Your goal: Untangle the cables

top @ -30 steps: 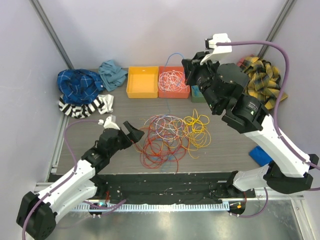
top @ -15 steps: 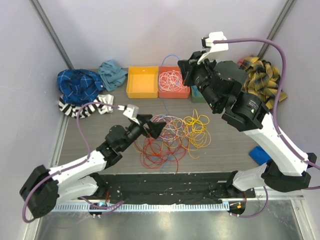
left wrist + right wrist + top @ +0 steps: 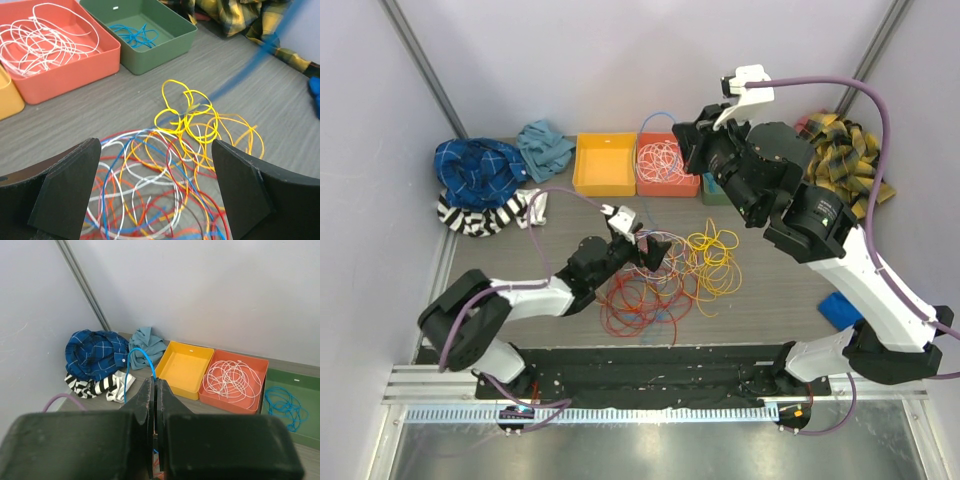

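The blue cable still runs into the tangle (image 3: 159,125) below my high right gripper, so next my left gripper raises it before my right gripper takes it lower.
The cables (image 3: 660,272) lie as a tangle of red, orange, yellow, white and blue loops in the middle of the table. My left gripper (image 3: 646,250) hovers low over the tangle's far part, open wide, with the loops (image 3: 165,195) showing between its fingers (image 3: 75,185) and nothing held. My right gripper (image 3: 692,145) is raised high above the bins, shut on one blue cable (image 3: 131,354). That blue cable (image 3: 250,65) runs up as a blurred slanting line from the yellow loops (image 3: 190,112).
Along the back stand a yellow bin (image 3: 603,178), an orange bin (image 3: 650,185) of white cables and a green bin (image 3: 170,45) holding blue cables. Blue plaid, teal and striped cloths (image 3: 485,180) are piled back left, a yellow plaid cloth (image 3: 845,150) back right. A blue block (image 3: 842,312) lies near right.
My left arm has stretched forward and to the right, from beside the tangle's left edge to over its far part, still open. The right arm has barely shifted.
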`<state>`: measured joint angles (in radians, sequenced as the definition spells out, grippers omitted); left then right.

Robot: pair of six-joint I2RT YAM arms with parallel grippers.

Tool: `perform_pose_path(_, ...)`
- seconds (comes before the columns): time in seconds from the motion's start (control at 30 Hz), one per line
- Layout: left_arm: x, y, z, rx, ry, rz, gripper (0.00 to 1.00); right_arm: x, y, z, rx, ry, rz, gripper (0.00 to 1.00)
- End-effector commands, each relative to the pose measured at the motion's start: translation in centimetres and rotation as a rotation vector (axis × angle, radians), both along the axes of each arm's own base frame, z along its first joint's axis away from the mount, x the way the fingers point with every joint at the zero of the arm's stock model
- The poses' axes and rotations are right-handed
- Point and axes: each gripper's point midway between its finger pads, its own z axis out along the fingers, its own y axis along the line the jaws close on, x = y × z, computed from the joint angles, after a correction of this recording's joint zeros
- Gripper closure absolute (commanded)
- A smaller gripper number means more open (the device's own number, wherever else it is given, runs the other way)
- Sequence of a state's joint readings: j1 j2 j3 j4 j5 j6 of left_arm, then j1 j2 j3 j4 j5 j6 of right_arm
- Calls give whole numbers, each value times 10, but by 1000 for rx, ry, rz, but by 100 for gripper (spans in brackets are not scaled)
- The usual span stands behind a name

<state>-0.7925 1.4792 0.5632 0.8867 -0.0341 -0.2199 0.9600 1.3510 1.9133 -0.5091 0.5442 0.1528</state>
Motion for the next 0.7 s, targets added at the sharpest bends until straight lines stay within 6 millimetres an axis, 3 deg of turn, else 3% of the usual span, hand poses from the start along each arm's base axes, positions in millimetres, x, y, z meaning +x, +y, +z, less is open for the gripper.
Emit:
perform_pose_path(0.0,27,-16,33,-73,-145,35,3,-13,-18,20,48,-38,4,99)
perform_pose_path(0.1,41,-21,17,-55,-122,56,10,-16,-25,23,53,-43,-7,99)
perform_pose_path(0.2,59,-9,6,-76,-76,151,24,-21,-35,27,67,-49,-19,99)
perform_pose_path(0.3,71,5,8,-149,-48,191,43,-24,-44,27,71,-50,-35,99)
perform_pose_path(0.33,75,10,10,-161,-44,204,59,-25,-46,26,72,-51,-39,99)
perform_pose_path(0.37,76,12,11,-162,-43,209,68,-24,-47,23,67,-48,-43,99)
perform_pose_path(0.4,76,14,13,-160,-43,215,88,-23,-48,18,58,-41,-52,99)
perform_pose_path(0.43,77,16,22,-167,-56,221,100,-23,-48,16,55,-38,-55,99)
perform_pose_path(0.5,77,19,25,-139,-57,227,100,-24,-51,14,59,-37,-61,99)
perform_pose_path(0.6,76,25,44,-136,-51,250,100,-24,-52,9,57,-31,-69,99)
perform_pose_path(0.63,73,30,61,-155,-41,263,100,-24,-52,8,60,-28,-68,99)
perform_pose_path(0.67,76,30,64,-127,40,285,100,-23,-52,1,52,-18,-71,99)
